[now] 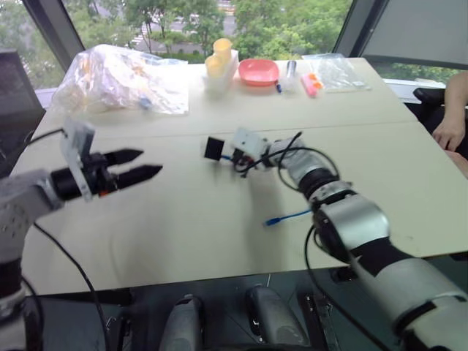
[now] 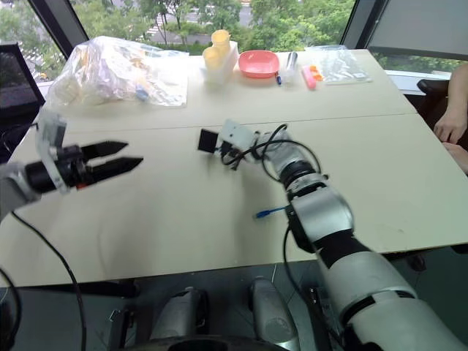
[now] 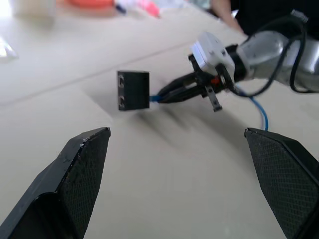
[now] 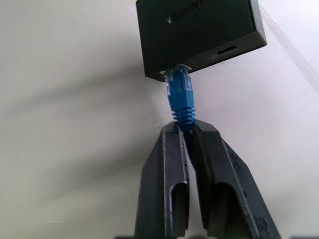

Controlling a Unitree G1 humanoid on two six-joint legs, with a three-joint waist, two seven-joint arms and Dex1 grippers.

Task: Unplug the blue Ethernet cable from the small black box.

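Observation:
My right gripper [image 1: 240, 162] is gripping just behind the plug [image 1: 227, 157], in line with the plug's port. Once my left gripper holds the box, my right gripper needs to let go and grip further forward, on the plug itself, before pulling it out.
The small black box [image 1: 213, 148] hangs on the plug of the blue Ethernet cable [image 4: 180, 97], which is still seated in its port. My right gripper [image 4: 184, 130] is shut on the cable just behind that plug, near the middle of the table. The box seems to be held slightly off the tabletop, with its shadow beneath it [image 3: 133, 90]. The cable's free end [image 1: 285, 217] lies on the table beside my right forearm. My left gripper [image 1: 150, 162] hovers open to the left of the box, pointing toward it, with nothing between its fingers [image 3: 84, 164].
At the far side of the table [image 1: 183, 241] are a crumpled clear plastic bag [image 1: 121, 77], stacked yellow cups [image 1: 219, 58], a pink bowl [image 1: 258, 71] and a smaller clear bag [image 1: 333, 72]. A person's hand [image 1: 450, 131] rests at the right edge.

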